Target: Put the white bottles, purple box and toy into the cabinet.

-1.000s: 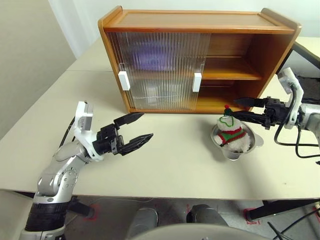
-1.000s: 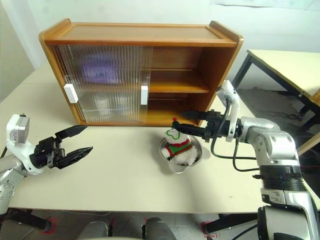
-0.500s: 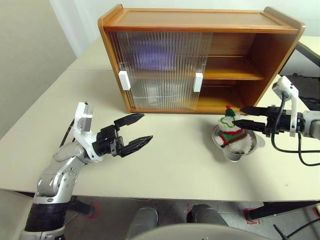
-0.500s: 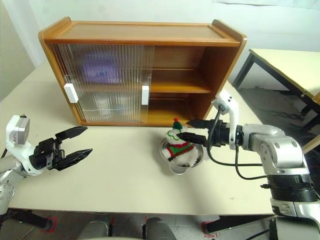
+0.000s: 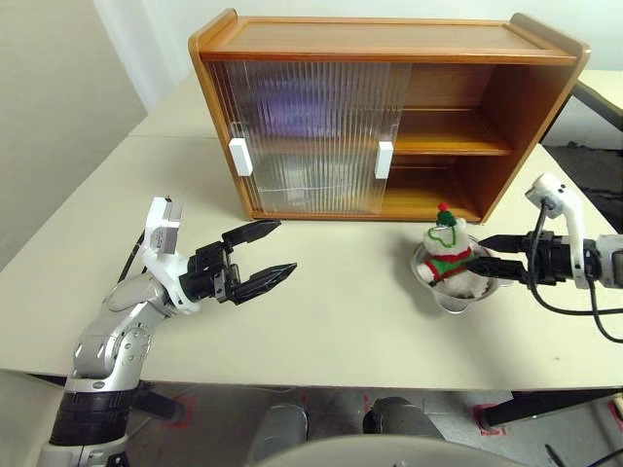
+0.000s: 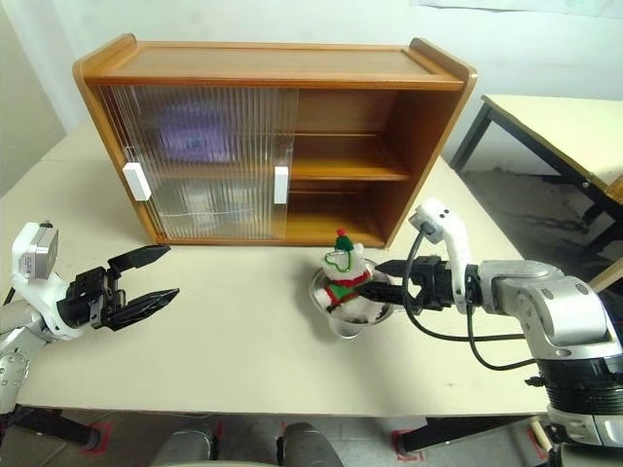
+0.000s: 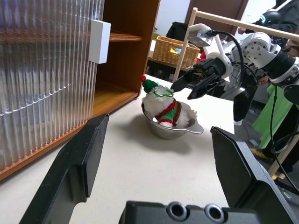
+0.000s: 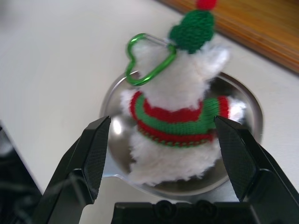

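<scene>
The open fingers of my right gripper are in line with both sides of the striped sweater (image 8: 176, 125), so they should keep moving in and close on the toy's chest (image 5: 449, 261).
The toy (image 5: 448, 255), a white plush with red and green stripes, sits upright in a steel bowl (image 5: 458, 300) on the table in front of the cabinet's open right half. My right gripper (image 5: 484, 254) is open at the toy's right side, its fingers (image 8: 93, 154) level with the plush body and apart from it. My left gripper (image 5: 285, 245) hangs open over the table at the left, holding nothing. The cabinet (image 5: 389, 44) has its ribbed doors (image 5: 311, 136) slid over the left half. A purple blur (image 5: 292, 109), likely the purple box, shows behind them. The white bottles are hidden.
The cabinet's right shelves (image 5: 448, 146) stand open and bare. The cream table (image 5: 341, 321) stretches between both arms. A second table (image 6: 555, 122) stands off to the right. A wicker basket (image 7: 175, 51) sits beyond the cabinet.
My right gripper has come down from above the toy to its right side and tipped downward. The left arm has stayed put.
</scene>
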`<state>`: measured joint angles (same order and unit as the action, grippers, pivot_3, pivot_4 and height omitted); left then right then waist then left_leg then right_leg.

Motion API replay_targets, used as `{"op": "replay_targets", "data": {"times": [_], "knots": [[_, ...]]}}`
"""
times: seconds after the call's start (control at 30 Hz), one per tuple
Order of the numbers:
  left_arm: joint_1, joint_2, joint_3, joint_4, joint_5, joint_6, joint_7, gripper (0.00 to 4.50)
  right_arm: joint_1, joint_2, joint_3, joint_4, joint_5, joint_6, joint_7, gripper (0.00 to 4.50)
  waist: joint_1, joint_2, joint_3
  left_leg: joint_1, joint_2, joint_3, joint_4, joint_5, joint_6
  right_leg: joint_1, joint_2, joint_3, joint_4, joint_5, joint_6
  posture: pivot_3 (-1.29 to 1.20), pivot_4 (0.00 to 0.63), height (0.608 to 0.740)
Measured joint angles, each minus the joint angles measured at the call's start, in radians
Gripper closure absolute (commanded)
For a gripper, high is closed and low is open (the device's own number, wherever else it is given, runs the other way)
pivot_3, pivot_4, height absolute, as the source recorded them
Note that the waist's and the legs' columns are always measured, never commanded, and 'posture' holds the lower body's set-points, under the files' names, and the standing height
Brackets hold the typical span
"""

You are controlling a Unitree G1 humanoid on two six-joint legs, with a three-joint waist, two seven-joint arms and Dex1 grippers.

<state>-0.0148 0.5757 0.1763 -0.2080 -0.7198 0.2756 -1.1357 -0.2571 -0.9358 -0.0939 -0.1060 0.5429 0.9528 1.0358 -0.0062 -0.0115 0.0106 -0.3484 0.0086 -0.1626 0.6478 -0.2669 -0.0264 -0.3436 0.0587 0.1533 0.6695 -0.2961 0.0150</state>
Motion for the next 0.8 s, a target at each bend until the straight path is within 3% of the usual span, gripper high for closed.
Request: {"op": "replay_targets", "data": {"times": [0.6, 0.7, 0.8], "knots": [[-0.002, 0.016, 0.0, -0.002, 0.011, 0.004, 0.018, 0.0, -0.062, 0.154, 0.029, 0.002, 0.025, 0.066, -0.111, 0.05, -0.007, 0.0, -0.001, 0.0, 0.0, 0.0, 0.0, 0.0, 0.0, 0.0, 0.0, 0.0, 0.0, 0.001, 0.001, -0.03, 0.0, 0.74], [-0.002, 0.016, 0.0, -0.002, 0.012, 0.004, 0.019, 0.0, -0.074, 0.153, 0.031, 0.002, 0.031, 0.092, -0.125, 0.64, -0.005, 0.0, -0.001, 0.0, 0.0, 0.0, 0.0, 0.0, 0.0, 0.0, 0.0, 0.0, 0.0, 0.001, 0.001, -0.02, 0.0, 0.74], [-0.002, 0.014, 0.0, -0.002, 0.012, 0.003, 0.024, 0.0, -0.074, 0.127, 0.058, 0.002, 0.008, 0.086, -0.127, 1.73, -0.005, 0.0, -0.001, 0.0, 0.0, 0.0, 0.0, 0.0, 0.001, -0.001, 0.0, 0.0, 0.0, 0.001, 0.001, -0.02, 0.0, 0.74]]}}
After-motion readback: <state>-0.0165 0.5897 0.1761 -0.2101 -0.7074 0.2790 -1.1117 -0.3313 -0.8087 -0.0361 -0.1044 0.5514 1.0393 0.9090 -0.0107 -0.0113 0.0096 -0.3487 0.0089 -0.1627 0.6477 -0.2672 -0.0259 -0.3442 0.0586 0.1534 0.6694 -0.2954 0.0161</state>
